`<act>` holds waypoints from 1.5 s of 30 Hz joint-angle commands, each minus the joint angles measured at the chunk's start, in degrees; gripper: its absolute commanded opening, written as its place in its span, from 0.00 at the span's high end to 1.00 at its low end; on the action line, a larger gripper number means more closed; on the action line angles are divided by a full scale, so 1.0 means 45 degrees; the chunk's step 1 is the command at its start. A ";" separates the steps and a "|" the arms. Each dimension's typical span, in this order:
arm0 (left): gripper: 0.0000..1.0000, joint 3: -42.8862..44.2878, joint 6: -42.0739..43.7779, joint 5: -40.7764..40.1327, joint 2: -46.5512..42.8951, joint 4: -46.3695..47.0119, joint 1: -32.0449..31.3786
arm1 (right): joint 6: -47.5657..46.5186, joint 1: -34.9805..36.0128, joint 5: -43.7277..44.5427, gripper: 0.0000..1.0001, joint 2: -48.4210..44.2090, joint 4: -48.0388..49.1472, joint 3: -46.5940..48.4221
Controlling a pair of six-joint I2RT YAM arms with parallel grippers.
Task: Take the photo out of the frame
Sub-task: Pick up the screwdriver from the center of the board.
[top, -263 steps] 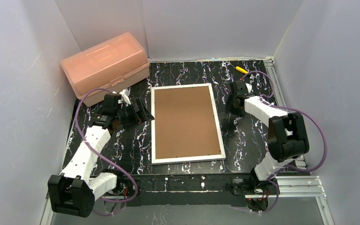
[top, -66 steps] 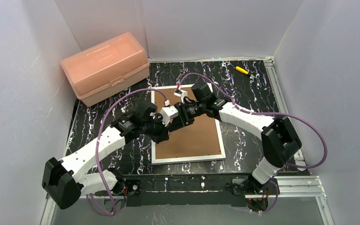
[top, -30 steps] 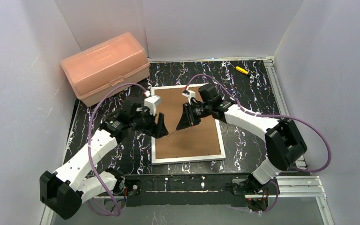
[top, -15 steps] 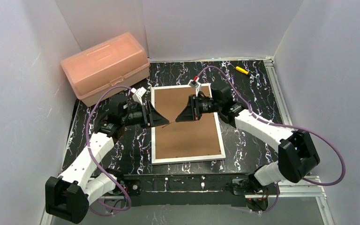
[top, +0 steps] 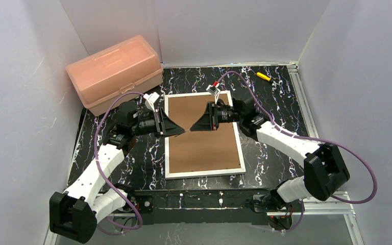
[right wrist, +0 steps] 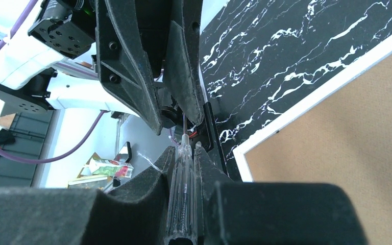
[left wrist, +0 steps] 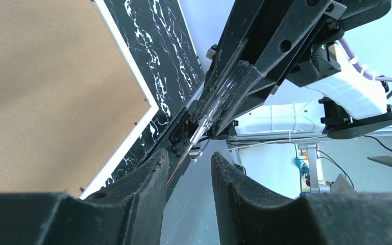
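My left gripper should hold the screwdriver's shaft [left wrist: 184, 156] while my right gripper takes the handle again at an angle, because the screwdriver's handle [right wrist: 182, 199] lies straight along my right gripper's fingers.
The frame [top: 204, 148] lies face down in the middle of the table, its brown back up; it also shows in the left wrist view [left wrist: 46, 92] and the right wrist view [right wrist: 347, 132]. The photo is hidden. My right gripper [top: 195, 127] [right wrist: 184, 150] is shut on a clear-handled screwdriver [right wrist: 182, 199] [left wrist: 224, 97] held level above the frame's left part. Its thin shaft [left wrist: 185, 150] points into my left gripper [top: 180, 130] [left wrist: 189, 161]. That gripper faces it tip to tip and is open, with the shaft lying along one finger [left wrist: 150, 173] and a gap to the other.
A pink plastic box [top: 115, 71] stands at the back left, behind the left arm. A small yellow-handled tool [top: 263, 76] lies at the back right. White walls close in the table on three sides.
Both grippers have risen and turned level, so they now face each other. The left one has moved to the right and now takes in the screwdriver's shaft tip.
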 commanded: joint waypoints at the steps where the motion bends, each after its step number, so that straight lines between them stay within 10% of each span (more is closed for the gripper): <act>1: 0.65 -0.0013 -0.0251 0.0703 -0.0258 0.0232 0.0079 | 0.1031 -0.0159 -0.0406 0.99 -0.0392 0.2280 -0.0304; 9: 0.50 -0.0090 -0.0377 0.0931 -0.0111 0.0296 0.0199 | 0.1674 -0.0516 -0.0870 0.99 -0.0454 0.3198 -0.0572; 23: 0.93 0.0255 -0.0932 0.1415 -0.0191 0.0524 0.0216 | 0.2133 -0.0733 -0.0971 0.99 -0.0263 0.3894 -0.0899; 37: 1.00 0.0375 -0.0017 0.1832 0.0067 0.0296 0.0221 | 0.3878 -0.0745 -0.1420 0.26 0.0197 0.5695 -0.1457; 45: 1.00 0.0475 0.0020 0.2033 0.0167 0.0288 0.0218 | 0.7017 -0.0770 -0.1754 0.38 0.1146 0.9273 -0.1867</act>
